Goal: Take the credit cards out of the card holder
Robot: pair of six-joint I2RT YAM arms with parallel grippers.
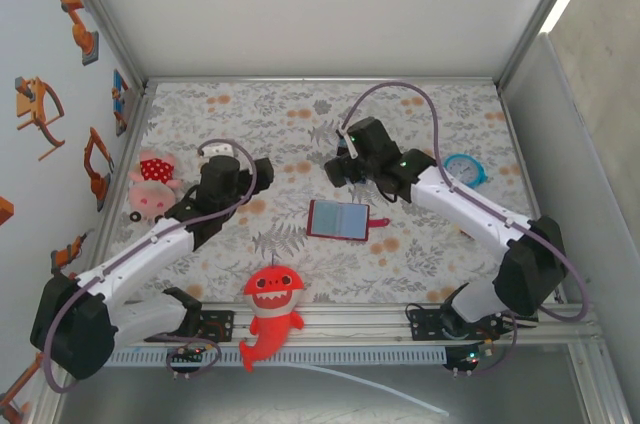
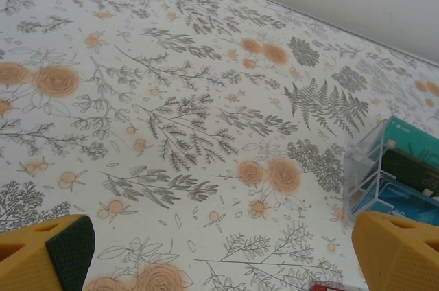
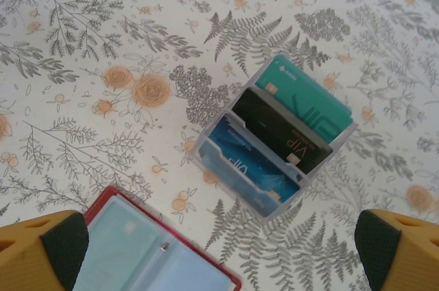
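Note:
The card holder (image 1: 338,220) lies open with the teal card's sleeve facing up, so the robot's right gripper should keep moving its open fingers toward that sleeve (image 1: 325,217) until they close.
The dark red card holder (image 1: 338,220) lies open on the floral table, bluish-grey panels up, its strap tab (image 1: 378,224) pointing right. In the right wrist view the card holder (image 3: 147,253) sits at the bottom left. A pale teal credit card (image 3: 113,239) shows through its left sleeve. My right gripper (image 1: 340,168) hovers just beyond the holder, open, with its yellow fingers (image 3: 48,250) spread wide and nothing between them. My left gripper (image 1: 258,172) is open over bare table to the holder's left. A red corner of the holder (image 2: 328,286) shows at its bottom edge.
A clear plastic stand (image 3: 274,136) with teal, black and blue cards upright in its slots stands beside the holder; the stand (image 2: 394,174) is at the far right in the left wrist view. A pink plush (image 1: 152,184), a red shark plush (image 1: 272,306) and a blue round object (image 1: 465,169) lie around.

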